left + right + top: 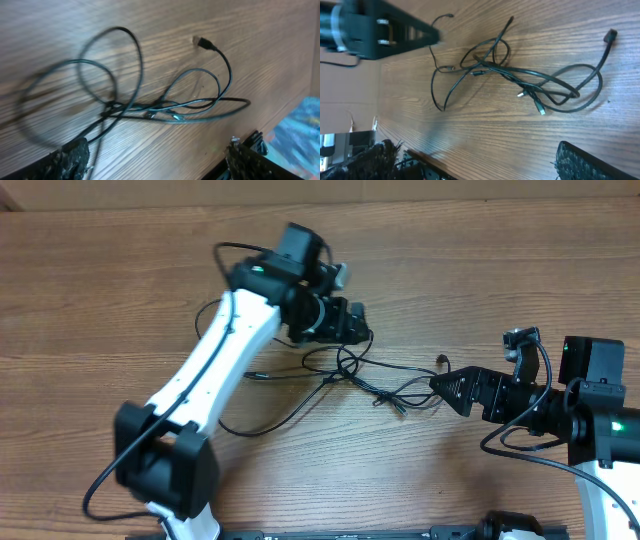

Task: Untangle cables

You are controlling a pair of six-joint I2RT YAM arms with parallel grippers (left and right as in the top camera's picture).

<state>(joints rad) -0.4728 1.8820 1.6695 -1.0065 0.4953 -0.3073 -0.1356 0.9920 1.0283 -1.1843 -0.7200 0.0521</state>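
I expect the looped cables to trail along still tangled when I lift one strand of cable, because the strands of cable wrap around each other at the knot.
The cables lie on the wooden table as thin black cords, knotted together mid-table with loops and loose ends running left and right. My left gripper hovers open just behind the knot. In the left wrist view the knot sits ahead of the wide-apart fingers, one strand passes beside the left finger, and a plug tip lies farther off. My right gripper stands open at the tangle's right end. The right wrist view shows the cables ahead of its spread fingers, nothing between them.
The white left arm stretches from the near left over part of the cable loop. Its black wrist shows at the top left of the right wrist view. The table's near edge shows there too.
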